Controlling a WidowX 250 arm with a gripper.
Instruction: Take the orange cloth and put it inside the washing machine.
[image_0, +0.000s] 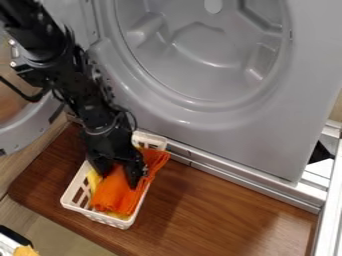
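The orange cloth should come free when I lift it and leave the yellow cloth in the basket, because yellow edges show under the orange.
The black gripper (120, 179) hangs down into the white basket, left of centre in the camera view. Its two fingers stand apart, one on each side of a raised part of the orange cloth (115, 194). The cloth lies bunched in the basket, with a fold reaching up over the right rim. Part of it is hidden behind the gripper. The washing machine (207, 55) fills the upper right, its round drum opening uncovered.
The white basket (75, 186) also holds yellow cloth (93, 180) and stands on a brown wooden board (220, 215). The machine's door is swung out at the left, behind the arm. A metal frame runs along the right side.
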